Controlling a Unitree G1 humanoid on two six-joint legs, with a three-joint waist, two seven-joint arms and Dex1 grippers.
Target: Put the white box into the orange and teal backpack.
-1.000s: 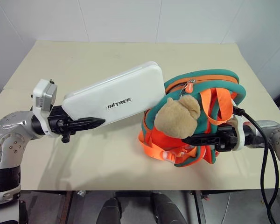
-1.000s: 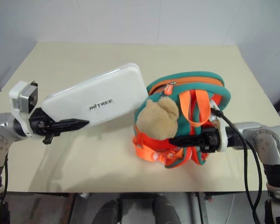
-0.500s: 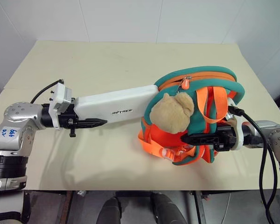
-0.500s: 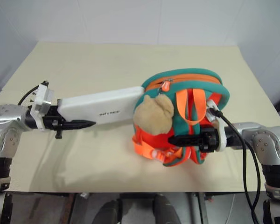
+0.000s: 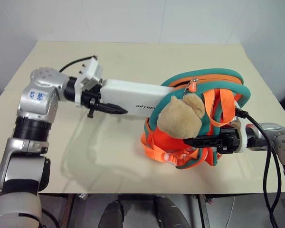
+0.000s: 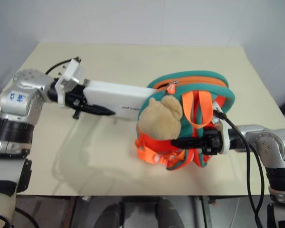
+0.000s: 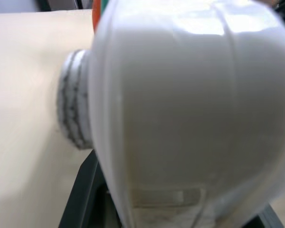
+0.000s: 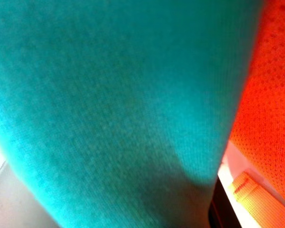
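Note:
My left gripper should go on pushing the white box (image 5: 140, 97), which points lengthwise into the backpack's opening (image 5: 172, 87), until the box's near end gets to the opening. Then it should let go.
The white box (image 5: 133, 95) hangs above the table with its long side pointing right. Its far end sits in the mouth of the orange and teal backpack (image 5: 213, 83), behind the beige plush toy (image 5: 180, 118). My left gripper (image 5: 115, 107) is shut on the box's left end, one black finger running under it. In the left wrist view the box (image 7: 190, 109) is right in front of the camera. My right gripper (image 5: 199, 141) is shut on the backpack's front lower edge, holding it upright. The right wrist view is pressed against teal fabric (image 8: 109, 95) and orange mesh (image 8: 266, 95).
The beige table (image 5: 109, 156) has bare surface left of and in front of the backpack. Orange straps (image 5: 156, 149) spill from the backpack's base. A black cable (image 5: 268, 161) loops off my right wrist. White walls stand behind the table.
My left arm has swung forward and right, rolling the box from broad face up to nearly edge-on and pushing its far end into the backpack's mouth. The right gripper stayed put.

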